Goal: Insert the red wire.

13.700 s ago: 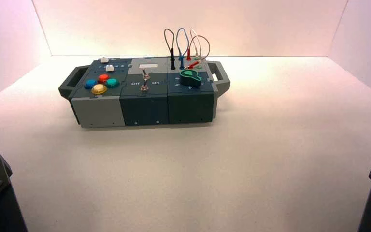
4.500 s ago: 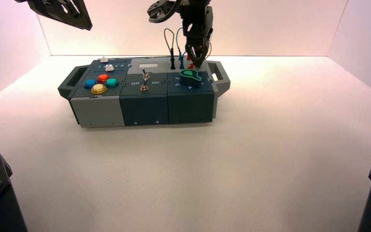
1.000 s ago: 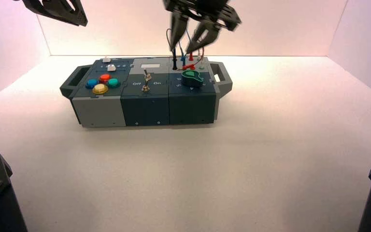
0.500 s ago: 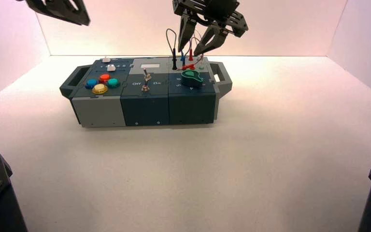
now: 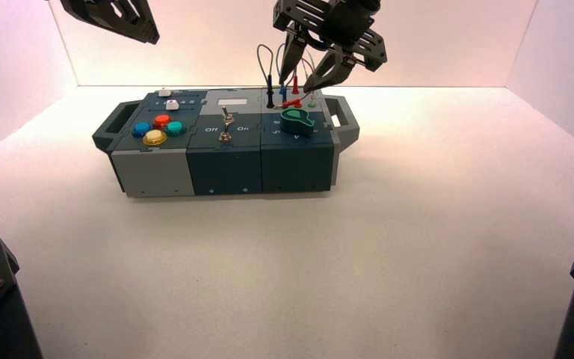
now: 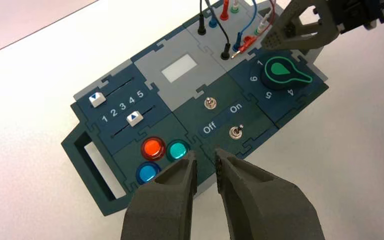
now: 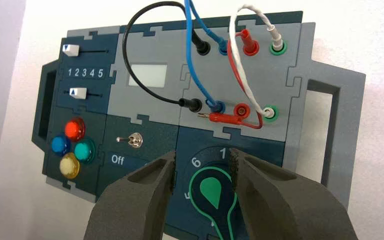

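The red wire's other plug [image 7: 250, 45] is in the far row. The red wire will bend up into an arch when I push the loose plug in.
The red wire's loose plug [image 7: 224, 118] lies flat on the box [image 5: 224, 161], beside the empty red socket [image 7: 241, 110]. It also shows in the high view [image 5: 293, 103] and the left wrist view [image 6: 247, 44]. Its other red plug [image 7: 250, 47] stands in the far row. My right gripper [image 5: 299, 84] is open and empty. It hovers over the wire sockets and the green knob [image 7: 210, 192], which shows between its fingers [image 7: 150, 185]. My left gripper [image 5: 138, 26] waits high at the far left, its fingers [image 6: 180, 175] nearly together, holding nothing.
Black [image 7: 195, 104], blue [image 7: 216, 106] and white [image 7: 269, 113] leads are plugged in next to the red socket. Two toggle switches [image 6: 236, 131], two sliders [image 6: 135, 119] and coloured buttons [image 5: 157, 129] fill the box's middle and left. Handles [image 5: 341, 116] jut from both ends.
My right gripper has shifted a little to the right and down above the sockets, staying open. My left gripper has drifted right. The loose red plug still lies on the box.
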You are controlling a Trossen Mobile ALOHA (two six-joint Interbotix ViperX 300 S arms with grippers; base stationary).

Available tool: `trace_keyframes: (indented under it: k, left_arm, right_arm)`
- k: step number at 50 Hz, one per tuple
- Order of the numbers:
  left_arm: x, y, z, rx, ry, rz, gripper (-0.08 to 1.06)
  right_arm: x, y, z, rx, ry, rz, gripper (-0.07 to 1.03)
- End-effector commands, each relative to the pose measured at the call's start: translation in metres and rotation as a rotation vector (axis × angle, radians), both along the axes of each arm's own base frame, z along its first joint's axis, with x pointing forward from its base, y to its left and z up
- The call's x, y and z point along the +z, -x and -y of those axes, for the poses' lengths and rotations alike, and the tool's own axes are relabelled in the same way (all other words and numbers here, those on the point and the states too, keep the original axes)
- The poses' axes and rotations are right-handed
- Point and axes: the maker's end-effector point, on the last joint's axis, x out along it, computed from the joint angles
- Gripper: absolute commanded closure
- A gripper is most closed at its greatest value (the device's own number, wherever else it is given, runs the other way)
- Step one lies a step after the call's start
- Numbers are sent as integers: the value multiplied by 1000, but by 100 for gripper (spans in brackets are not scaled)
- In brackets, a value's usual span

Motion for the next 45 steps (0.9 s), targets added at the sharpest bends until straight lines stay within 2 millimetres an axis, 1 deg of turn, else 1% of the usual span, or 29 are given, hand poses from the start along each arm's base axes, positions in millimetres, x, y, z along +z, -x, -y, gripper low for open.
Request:
trace_keyframes:
  k: [1,12,25,30,45]
  left_arm:
    - [10,-6,5,-10,13,36,75]
    - [5,-4,8,-19,12,40,75]
    - [6,-5,9,-19,14,50,75]
    - [7,-4,13,-34,16,55,75]
    - [5,-5,16,-44,15,61,75]
  right_arm:
    - [15,-7,-2,-34,-43,31,40]
    - [12,-12,-2,-52,-45,50,40]
    - [-3,-12,-1,-63,-32,21,40]
    - [-9,-13,0,-73,-28,16,40]
    - [-17,-20,-3,-85,-24,21,40]
